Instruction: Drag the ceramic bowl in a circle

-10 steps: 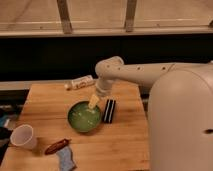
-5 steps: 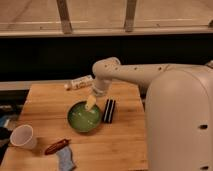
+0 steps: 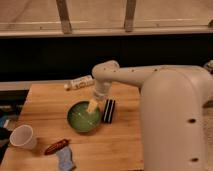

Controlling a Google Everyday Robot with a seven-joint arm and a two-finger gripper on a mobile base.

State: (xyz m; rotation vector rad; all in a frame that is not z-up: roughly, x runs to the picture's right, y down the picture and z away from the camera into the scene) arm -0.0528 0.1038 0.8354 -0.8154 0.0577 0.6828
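Note:
I expect the black block (image 3: 109, 111) to get pushed aside when I drag the bowl in a circle, because the block is standing close to the ceramic bowl (image 3: 102, 114).
The ceramic bowl (image 3: 79, 120), round, shallow and glossy green, sits near the middle of the wooden table (image 3: 45, 102). My gripper (image 3: 94, 105) reaches down from the white arm (image 3: 130, 76) onto the bowl's upper right side. One cream finger (image 3: 92, 106) dips inside the bowl, close to its right rim. The gripper is open and grips nothing.
A black block with pale stripes (image 3: 108, 111) stands just right of the bowl. A white bottle (image 3: 80, 82) lies at the table's back edge. A white paper cup (image 3: 23, 136), a red packet (image 3: 56, 146) and a blue item (image 3: 65, 160) are front left. My body (image 3: 175, 125) fills the right.

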